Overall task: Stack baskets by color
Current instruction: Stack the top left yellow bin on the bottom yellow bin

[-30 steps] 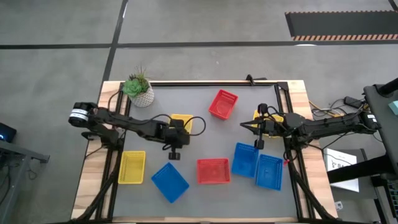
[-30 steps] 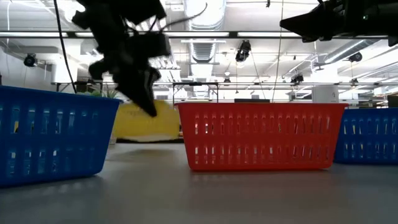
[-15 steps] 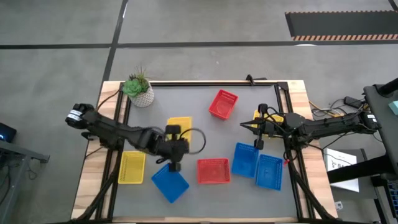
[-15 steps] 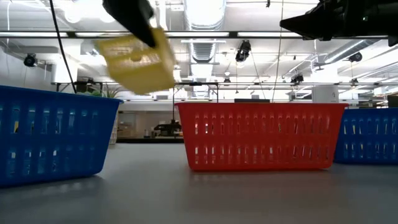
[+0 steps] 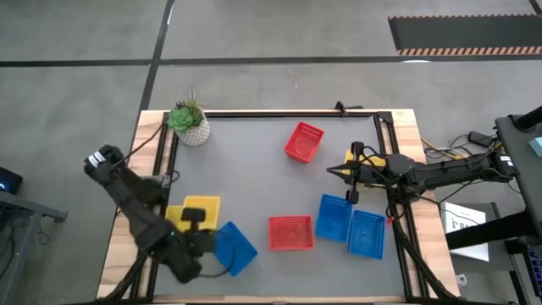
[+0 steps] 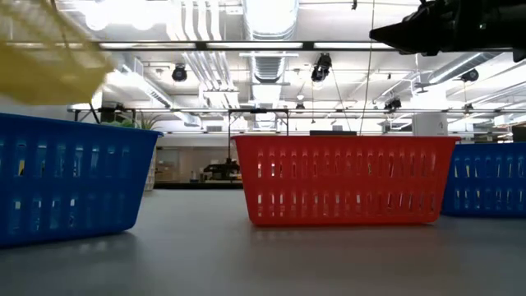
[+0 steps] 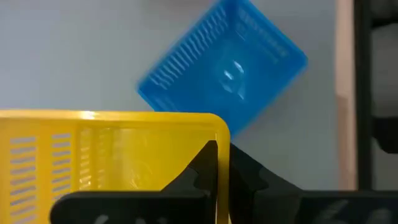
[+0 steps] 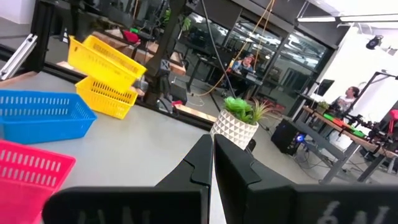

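My left gripper should keep moving the held yellow basket (image 5: 207, 203) over and down until it nests, because it hangs with its rim up, clear above the standing yellow basket (image 5: 174, 213).
My left gripper (image 5: 193, 222) is shut on a yellow basket (image 5: 204, 206) and holds it in the air at the table's near left. It hangs just above a second yellow basket (image 8: 107, 98) that stands on the table. A blue basket (image 5: 231, 247) lies close beside them, toward the near edge. A red basket (image 5: 290, 233) and two blue baskets (image 5: 334, 218) (image 5: 366, 234) stand on the near right. Another red basket (image 5: 304, 141) sits toward the far side. My right gripper (image 5: 334, 170) waits shut above the table's right side. My left gripper pinches the yellow basket's wall at its top rim, near a corner (image 7: 221, 146), with one finger inside the basket and one outside. The fingers come from above, slanting down. The basket is lifted clear and hangs tilted (image 8: 104, 57) over the yellow basket on the table.
A white potted plant (image 5: 190, 124) stands at the far left corner. A bit of yellow (image 5: 349, 157) shows under my right arm. Bare grey table lies in the middle, between the far red basket and the near row.
My left gripper has swung from the table's middle toward its near left corner, rising and turning as it went. It kept hold of the yellow basket, which is now lifted clear above the yellow basket on the left.
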